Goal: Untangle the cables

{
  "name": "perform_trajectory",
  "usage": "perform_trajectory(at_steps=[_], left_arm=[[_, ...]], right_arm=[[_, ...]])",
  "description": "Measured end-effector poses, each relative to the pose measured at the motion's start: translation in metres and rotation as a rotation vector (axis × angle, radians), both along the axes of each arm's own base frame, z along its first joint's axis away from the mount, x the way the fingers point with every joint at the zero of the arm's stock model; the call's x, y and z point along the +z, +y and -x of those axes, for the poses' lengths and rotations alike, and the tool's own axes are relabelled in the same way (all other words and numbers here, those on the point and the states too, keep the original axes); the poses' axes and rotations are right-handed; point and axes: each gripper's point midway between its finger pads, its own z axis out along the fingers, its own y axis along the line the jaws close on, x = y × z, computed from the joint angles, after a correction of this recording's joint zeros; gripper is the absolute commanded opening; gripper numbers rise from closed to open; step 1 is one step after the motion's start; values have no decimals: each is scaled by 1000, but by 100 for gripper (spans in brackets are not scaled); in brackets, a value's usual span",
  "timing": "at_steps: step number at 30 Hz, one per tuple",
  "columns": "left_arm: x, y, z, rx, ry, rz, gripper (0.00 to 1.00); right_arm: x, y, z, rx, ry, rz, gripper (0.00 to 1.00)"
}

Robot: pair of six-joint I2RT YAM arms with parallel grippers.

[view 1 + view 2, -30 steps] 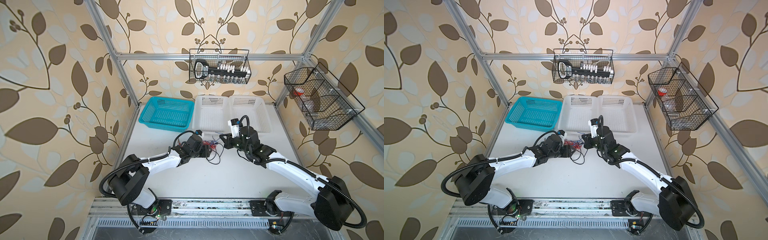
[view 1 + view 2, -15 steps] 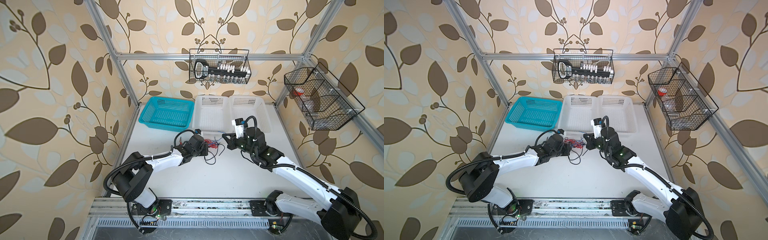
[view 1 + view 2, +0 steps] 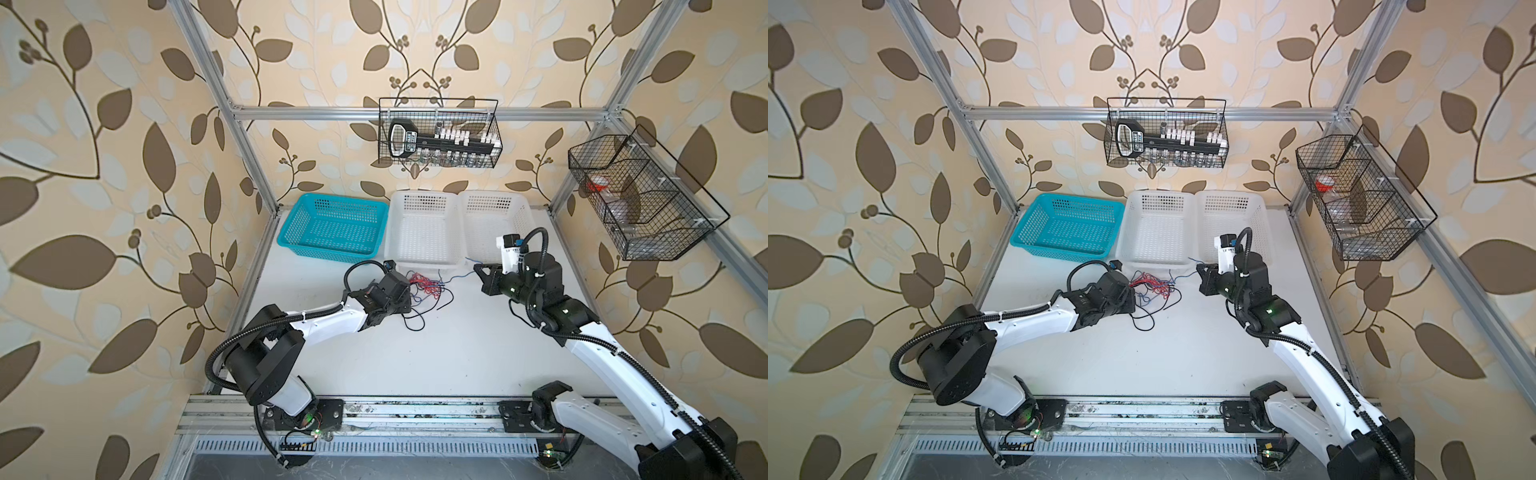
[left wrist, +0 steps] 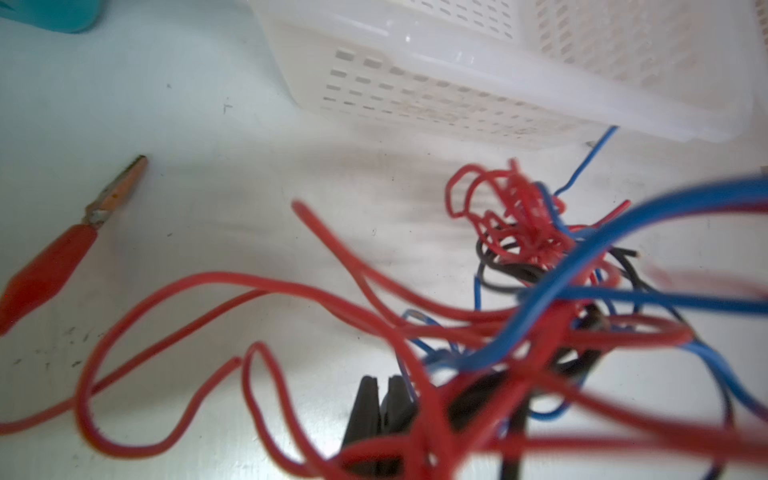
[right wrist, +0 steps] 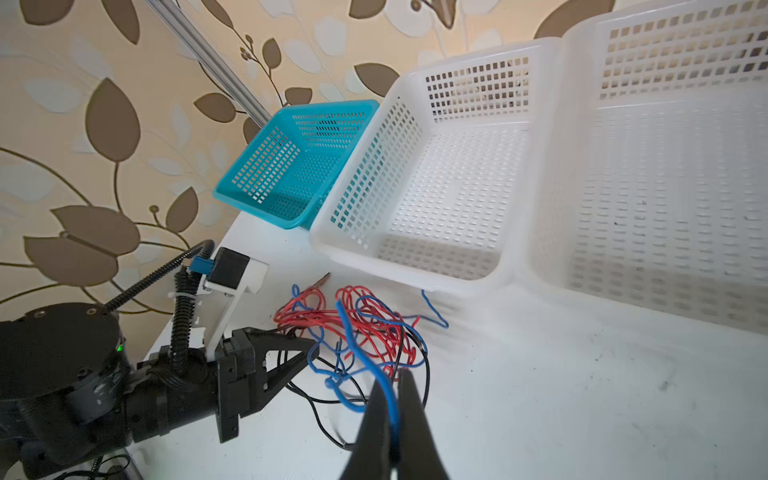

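The blue cable runs from my right gripper in a loop through the pieces of red cable by my left gripper, so I should gently back off, let go of the blue cable and reach into the knot [image 5: 384, 329].
The cables [image 3: 424, 286] [image 3: 1152, 284] lie as a knot of red, blue and black strands [image 5: 365, 320] on the white table, just in front of the white baskets. My right gripper [image 3: 477, 270] [image 3: 1199, 266] [image 5: 392, 376] is shut on a blue cable [image 3: 457, 276] that runs out from the knot's right side. My left gripper [image 3: 410, 296] [image 3: 1133, 297] [image 4: 381, 380] sits shut at the knot's left edge, with loops draped over its fingers. I cannot see a strand between its tips. A red clip end [image 4: 50, 266] lies apart on the table.
A teal basket [image 3: 332, 249] and two white baskets [image 3: 424, 195] [image 3: 494, 196] line the back of the table. The knot almost touches the nearer white basket's front wall [image 4: 415, 95]. Black wire baskets hang on the back rail [image 3: 438, 133] and the right wall [image 3: 640, 195].
My left gripper has shut at the knot. My right gripper has drawn away to the right with the blue cable, stretching it out of the tangle.
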Motion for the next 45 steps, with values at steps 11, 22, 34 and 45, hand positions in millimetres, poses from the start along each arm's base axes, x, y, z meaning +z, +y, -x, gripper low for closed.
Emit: perform_trajectory(at_steps=[11,22,34,45], left_arm=[[-8,38,-3,106,31,-69,0],[-11,33,1,76,39,-44,22],[45,20,4,-61,-129,52,79],[64,-27,24,-352,-235,26,85]], right_arm=[[-13,-17,2,-31,40,37,0],[-33,51,15,167,70,44,0],[-40,72,7,203,80,44,0],[-30,85,-3,220,69,39,0]])
